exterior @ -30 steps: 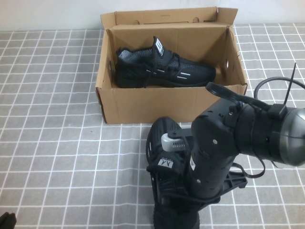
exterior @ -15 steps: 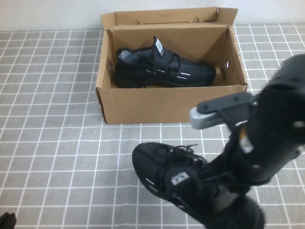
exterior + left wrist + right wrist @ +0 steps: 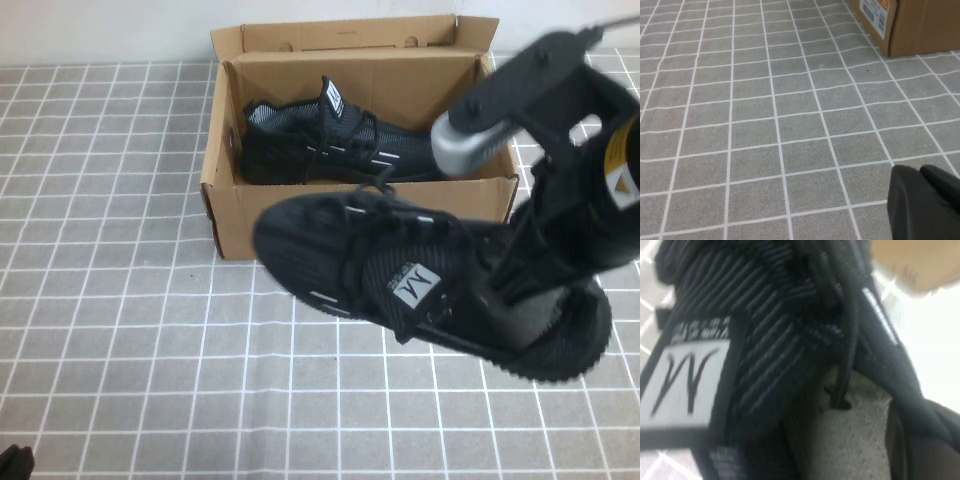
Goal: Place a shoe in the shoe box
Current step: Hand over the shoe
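Observation:
My right gripper has the shoe only by its heel collar, and the shoe's toe end (image 3: pixel 297 238) hangs loose, so next my left gripper takes hold of the shoe's tongue (image 3: pixel 412 284) before the shoe goes into the box.
The shoe (image 3: pixel 400 270), a black knit sneaker with a white "M" tongue label, hangs in the air just in front of the shoe box (image 3: pixel 300 215), toe pointing left. My right gripper (image 3: pixel 512 300) is shut on the shoe's collar near the heel. In the right wrist view the shoe (image 3: pixel 765 340) fills the frame, with its tongue label and laces close up. The brown cardboard shoe box stands open with its flap lid up at the back. My left gripper (image 3: pixel 925 200) is shut, empty, and low over the tiles at the table's near left corner (image 3: pixel 12 462).
A near-identical black sneaker (image 3: pixel 340 145) lies on its side inside the box along the back wall, toe to the right. The box's corner with a label (image 3: pixel 920 25) shows in the left wrist view. Grey tiled tabletop (image 3: pixel 120 330) surrounds the box.
My right arm has lifted the shoe off the table in front of the box, swung it level and carried it up toward the box's front wall. The left arm has not moved.

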### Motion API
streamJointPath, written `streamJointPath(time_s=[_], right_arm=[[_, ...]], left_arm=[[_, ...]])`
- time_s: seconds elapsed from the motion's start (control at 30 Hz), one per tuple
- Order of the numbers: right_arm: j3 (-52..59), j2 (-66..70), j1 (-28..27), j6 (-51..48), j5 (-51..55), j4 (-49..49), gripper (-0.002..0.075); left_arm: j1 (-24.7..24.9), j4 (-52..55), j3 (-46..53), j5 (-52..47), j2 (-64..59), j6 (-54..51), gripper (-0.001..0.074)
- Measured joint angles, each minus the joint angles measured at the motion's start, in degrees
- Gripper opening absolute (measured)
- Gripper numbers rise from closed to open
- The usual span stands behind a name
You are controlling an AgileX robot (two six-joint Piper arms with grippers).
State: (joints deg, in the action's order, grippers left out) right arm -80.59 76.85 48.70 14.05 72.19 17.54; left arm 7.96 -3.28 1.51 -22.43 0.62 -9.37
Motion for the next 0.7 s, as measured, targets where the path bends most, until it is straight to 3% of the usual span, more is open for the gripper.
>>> streamJointPath(time_s=[0.33,0.7], right_arm=[[-4.5,1.4,0.0,-12.1,-3.7,-0.1,-0.0007],[-4.7,4.9,0.0,-15.5,-3.3,-1.3,-0.0007]], left_arm=[[0.0,0.0,0.0,0.0,0.0,0.0,-0.0001],[0.0,0.6,0.0,0.0,0.0,-1.0,-0.0001]])
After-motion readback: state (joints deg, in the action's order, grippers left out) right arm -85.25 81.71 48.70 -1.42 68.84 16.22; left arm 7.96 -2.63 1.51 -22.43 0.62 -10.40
